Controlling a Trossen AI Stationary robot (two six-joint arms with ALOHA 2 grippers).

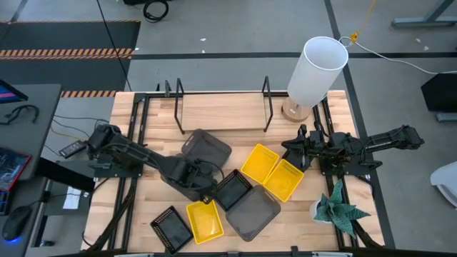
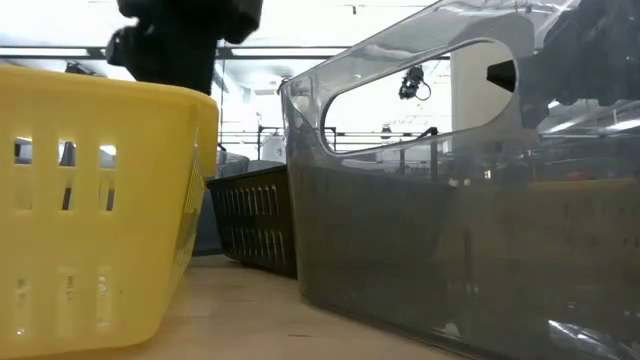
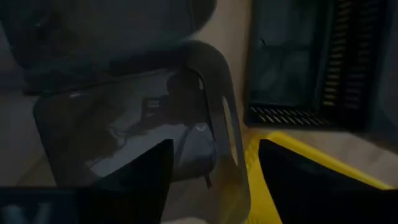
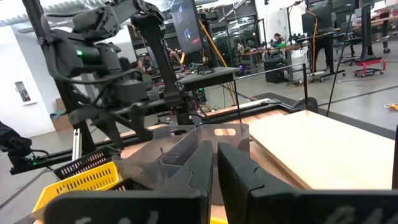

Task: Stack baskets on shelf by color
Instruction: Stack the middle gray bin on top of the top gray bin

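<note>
The overlapping edges (image 3: 158, 59) leave the grey baskets crowded together, so the rear grey basket (image 1: 207, 146) will shift and turn when I lift its neighbour.
Several baskets lie on the table in front of the shelf (image 1: 221, 114). Two yellow ones (image 1: 259, 163) lie mid-table and one (image 1: 205, 219) lies near the front. There are black mesh ones (image 1: 232, 189) (image 1: 171, 228) and grey ones (image 1: 207, 148) (image 1: 253, 213). My left gripper (image 1: 203, 189) is open, low over another grey basket (image 3: 124, 137). One finger stands over the inside of it and one outside its slotted end wall. My right gripper (image 1: 294, 148) is shut and empty, right of the yellow baskets. My left gripper (image 3: 214, 155) comes from above with its fingers on either side of the grey basket's end wall (image 3: 231, 134), the one with the handle slot. I cannot tell whether either finger touches it. The basket rests on the table.
A tall white cylinder (image 1: 314, 71) stands on a wooden base at the shelf's right end. A folded green paper plant (image 1: 341, 210) sits at the front right. In the low view the front yellow basket (image 2: 100, 220) and the front grey basket (image 2: 460, 220) stand close to the near edge.
</note>
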